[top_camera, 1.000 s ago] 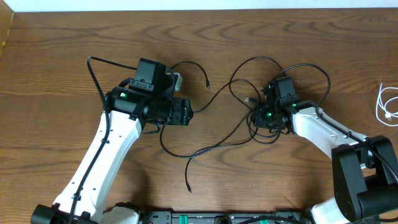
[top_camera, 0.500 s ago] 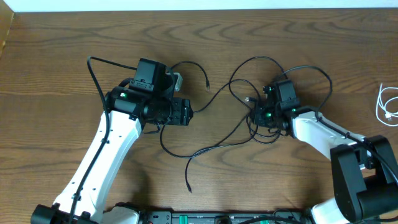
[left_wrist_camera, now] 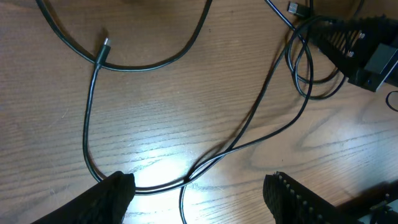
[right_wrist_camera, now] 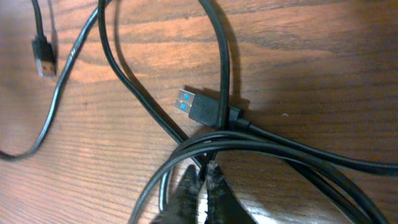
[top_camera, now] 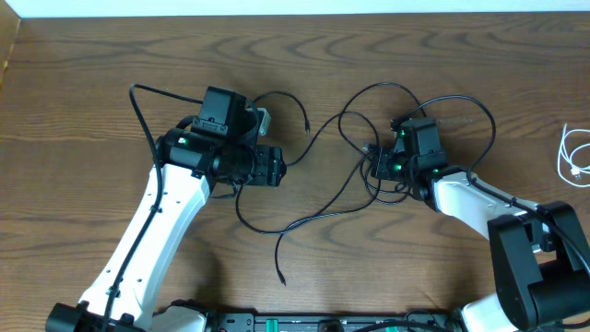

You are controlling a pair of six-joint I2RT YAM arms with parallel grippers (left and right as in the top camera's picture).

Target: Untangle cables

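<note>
My right gripper is closed where black strands of cable cross [right_wrist_camera: 205,160] under the knot's loops, so I should open it, grab one nearby piece and raise it high.
Several thin black cables [top_camera: 318,216] lie tangled on the wooden table between my two arms, with a denser knot of loops at my right gripper [top_camera: 378,164]. That gripper [right_wrist_camera: 203,180] is shut, pinching a black cable strand just below a black USB plug with a blue insert [right_wrist_camera: 200,107]. My left gripper [top_camera: 279,171] is open wide and high over the table, with crossing black cables [left_wrist_camera: 86,124] between and ahead of its fingers [left_wrist_camera: 199,199]. A white cable [top_camera: 573,157] lies coiled apart at the far right edge.
A loose cable end [top_camera: 279,277] lies near the front middle. Another small plug [right_wrist_camera: 42,55] lies at the upper left of the right wrist view. The table's back edge meets a white surface. My right gripper shows in the left wrist view [left_wrist_camera: 354,43].
My right gripper has shifted slightly toward the back with the cable in it, and the loops around it have shifted with it. The left arm has not moved.
</note>
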